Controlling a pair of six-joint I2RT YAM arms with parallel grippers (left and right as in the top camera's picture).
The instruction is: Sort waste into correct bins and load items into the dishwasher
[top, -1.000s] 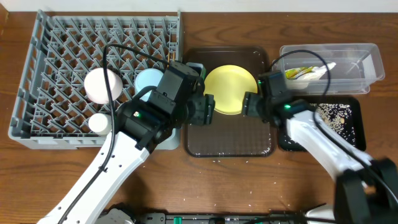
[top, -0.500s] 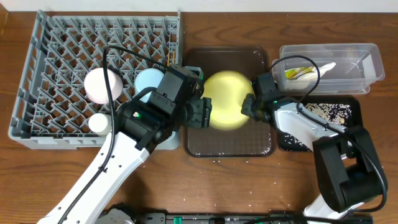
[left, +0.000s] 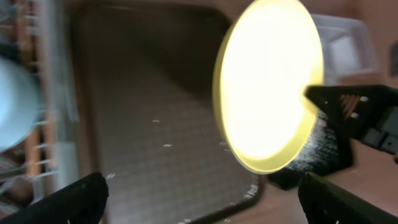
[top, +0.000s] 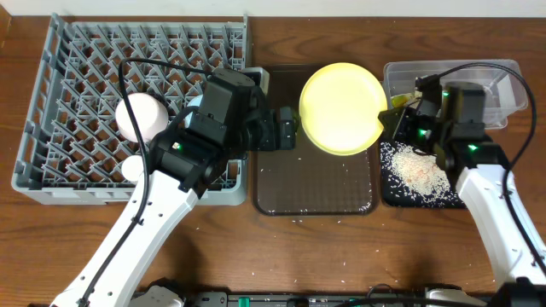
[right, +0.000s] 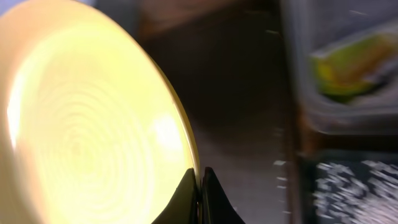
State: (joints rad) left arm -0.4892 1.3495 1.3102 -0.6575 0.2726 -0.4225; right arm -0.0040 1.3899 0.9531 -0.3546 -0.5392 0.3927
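Observation:
The yellow plate (top: 343,109) is in my right gripper, across from the grey dish rack. My left gripper should grab the plate's free rim (top: 303,109) before loading the plate.
The round yellow plate (top: 343,108) hangs tilted above the brown serving tray (top: 316,183). My right gripper (top: 386,119) is shut on its right rim. In the right wrist view the two fingertips (right: 200,193) pinch the edge of the plate (right: 87,130). My left gripper (top: 287,134) stands open at the plate's left, over the brown tray, with nothing between its fingers (left: 68,199); the plate (left: 270,84) is ahead of it. The grey dish rack (top: 68,77) holds a white bowl (top: 141,115) and a small white cup (top: 132,168). My left arm mostly hides the light blue bowl (left: 12,99).
A clear tub (top: 490,81) at the back right holds the yellow-green wrapper (right: 354,62). In front of it a black tray (top: 461,192) carries a heap of white rice (top: 416,166). Loose grains lie on the brown tray (left: 149,124) and on the table near it.
My right gripper closed on the plate's rim and lifted it off the brown tray, up and to the right. My left gripper opened wider and drew back slightly.

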